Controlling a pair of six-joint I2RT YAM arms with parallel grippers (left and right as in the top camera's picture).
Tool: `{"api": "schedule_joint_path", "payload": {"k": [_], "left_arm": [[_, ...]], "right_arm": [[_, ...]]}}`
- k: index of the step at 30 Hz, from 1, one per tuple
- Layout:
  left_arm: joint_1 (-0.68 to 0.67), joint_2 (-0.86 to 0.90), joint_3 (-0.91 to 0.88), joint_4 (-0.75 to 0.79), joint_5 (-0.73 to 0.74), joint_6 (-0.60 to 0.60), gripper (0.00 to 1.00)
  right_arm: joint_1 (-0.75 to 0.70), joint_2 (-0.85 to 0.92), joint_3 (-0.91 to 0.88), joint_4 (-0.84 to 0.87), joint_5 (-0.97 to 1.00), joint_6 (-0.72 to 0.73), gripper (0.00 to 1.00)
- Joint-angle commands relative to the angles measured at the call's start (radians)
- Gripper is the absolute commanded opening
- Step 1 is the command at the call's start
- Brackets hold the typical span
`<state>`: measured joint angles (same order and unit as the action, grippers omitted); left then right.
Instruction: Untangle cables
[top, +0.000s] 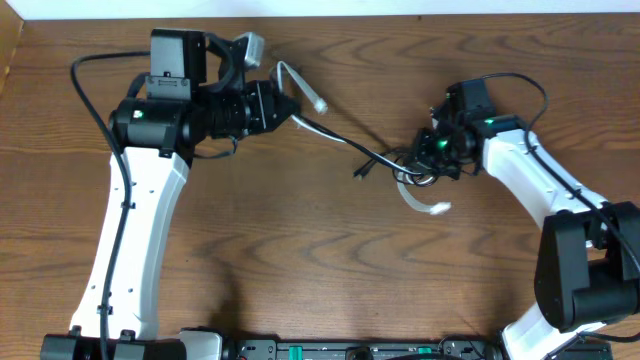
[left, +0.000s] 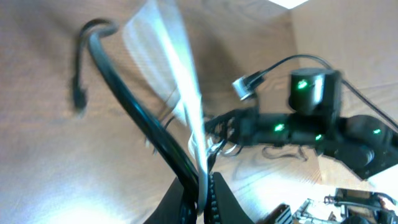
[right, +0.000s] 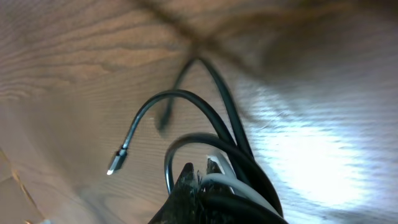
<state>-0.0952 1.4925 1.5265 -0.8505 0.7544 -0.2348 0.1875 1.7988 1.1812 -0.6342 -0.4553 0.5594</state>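
My left gripper should lift the loops (top: 412, 178) once I open both grippers, because my grippers are pulling the black cable and the white cable (top: 346, 142) tight together from the knot.
A black cable (top: 360, 152) and a white cable (top: 318, 127) stretch across the table between my two grippers, with a tangled knot (top: 412, 166) near the right one. My left gripper (top: 290, 108) is shut on both the black cable (left: 134, 115) and the white cable (left: 186, 106). A white plug end (top: 318, 103) sticks up beside it. My right gripper (top: 432, 152) is shut on the tangled loops of black cable (right: 217, 124) and white cable (right: 233, 180). A black plug (right: 117, 160) hangs free. Another white plug end (top: 436, 209) lies below the knot.
The wooden table (top: 300, 260) carries only the cables. The right arm (left: 305, 124) shows in the left wrist view. Thick black arm wires (top: 95, 90) loop beside the left arm.
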Motion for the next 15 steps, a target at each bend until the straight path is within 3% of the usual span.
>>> {"api": "schedule_joint_path", "payload": {"k": [1,7,11,15], "left_arm": [[0.031,-0.035,0.016,-0.043,-0.117,0.024,0.07],[0.031,-0.034,0.013,-0.152,-0.245,0.066,0.07],[0.03,-0.033,-0.018,-0.17,-0.272,0.08,0.07],[0.008,-0.024,-0.043,-0.171,-0.272,0.081,0.08]], "right_arm": [[-0.083,-0.013,-0.003,-0.01,0.024,-0.154,0.01],[-0.182,-0.1,-0.003,0.002,-0.061,-0.191,0.01],[-0.252,-0.22,-0.003,0.077,-0.496,-0.328,0.01],[-0.265,-0.278,-0.003,0.085,-0.52,-0.254,0.01]]}}
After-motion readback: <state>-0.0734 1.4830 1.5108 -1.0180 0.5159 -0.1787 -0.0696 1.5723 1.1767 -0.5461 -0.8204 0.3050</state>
